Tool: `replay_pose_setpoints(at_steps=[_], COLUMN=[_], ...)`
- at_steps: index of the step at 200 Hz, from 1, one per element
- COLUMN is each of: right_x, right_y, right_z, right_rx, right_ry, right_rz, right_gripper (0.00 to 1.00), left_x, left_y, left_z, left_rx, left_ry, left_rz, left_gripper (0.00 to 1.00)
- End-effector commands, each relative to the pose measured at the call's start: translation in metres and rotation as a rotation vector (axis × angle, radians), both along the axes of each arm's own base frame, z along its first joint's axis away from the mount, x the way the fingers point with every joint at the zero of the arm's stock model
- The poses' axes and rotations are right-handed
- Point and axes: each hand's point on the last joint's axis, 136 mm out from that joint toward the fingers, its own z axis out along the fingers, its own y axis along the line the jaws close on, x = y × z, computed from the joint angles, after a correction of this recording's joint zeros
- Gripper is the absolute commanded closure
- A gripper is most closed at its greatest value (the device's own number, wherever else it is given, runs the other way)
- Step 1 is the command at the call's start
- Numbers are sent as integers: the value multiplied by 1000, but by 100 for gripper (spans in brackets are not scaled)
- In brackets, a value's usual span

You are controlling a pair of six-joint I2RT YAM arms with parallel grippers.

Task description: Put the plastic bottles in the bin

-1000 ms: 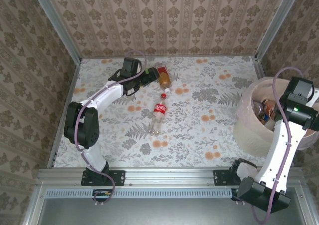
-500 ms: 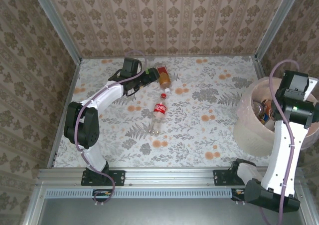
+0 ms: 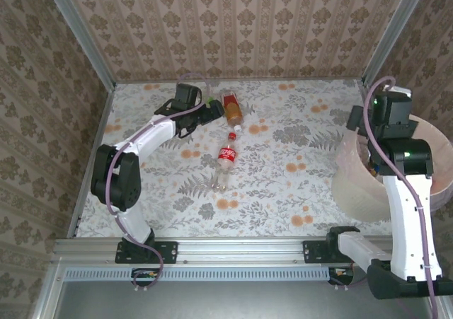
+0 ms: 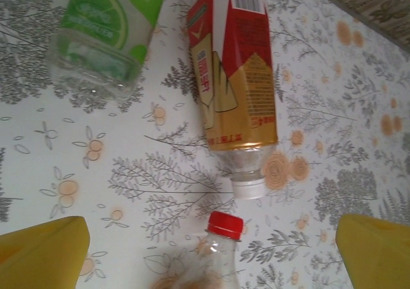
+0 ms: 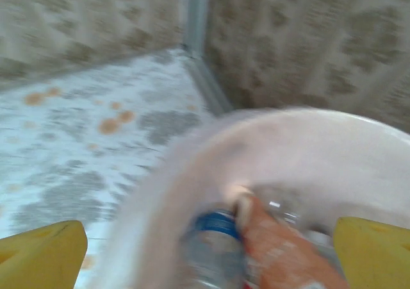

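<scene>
The robot's right gripper has a clear way from the bin to the red and gold bottle, so it should keep moving there until its fingers straddle the bottle's label.
Three plastic bottles lie on the floral table. One with a red and gold label and a white cap lies at the far middle. A green lime-label bottle lies to its left. The Coca-Cola bottle with a red cap lies nearer. My left gripper hovers open above the red cap, its yellow fingers wide apart. The bin stands at the right, with a blue-capped bottle and an orange-label bottle inside. My right gripper is open over the bin's rim, holding nothing.
Patterned walls close off the table at the back and both sides, with metal posts in the corners. The bin's pale rim curves under my right gripper. The right wrist view is blurred by motion.
My right arm has swung from the bin's right side to above its far left rim. The left arm and the bottles on the table have stayed put.
</scene>
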Motion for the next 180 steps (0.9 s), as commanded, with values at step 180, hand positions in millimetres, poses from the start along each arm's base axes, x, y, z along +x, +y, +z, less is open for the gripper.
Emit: replay_pose_setpoints(at_steps=[180], right_x=[157], right_y=[280], right_z=[-67], right_rx=[52], right_ry=[153], right_rz=[816], right_gripper=[0], left_x=[-34], left_y=[89], left_z=[16], left_rx=[99], left_ry=[-55], left_rz=[235], left_gripper=[0])
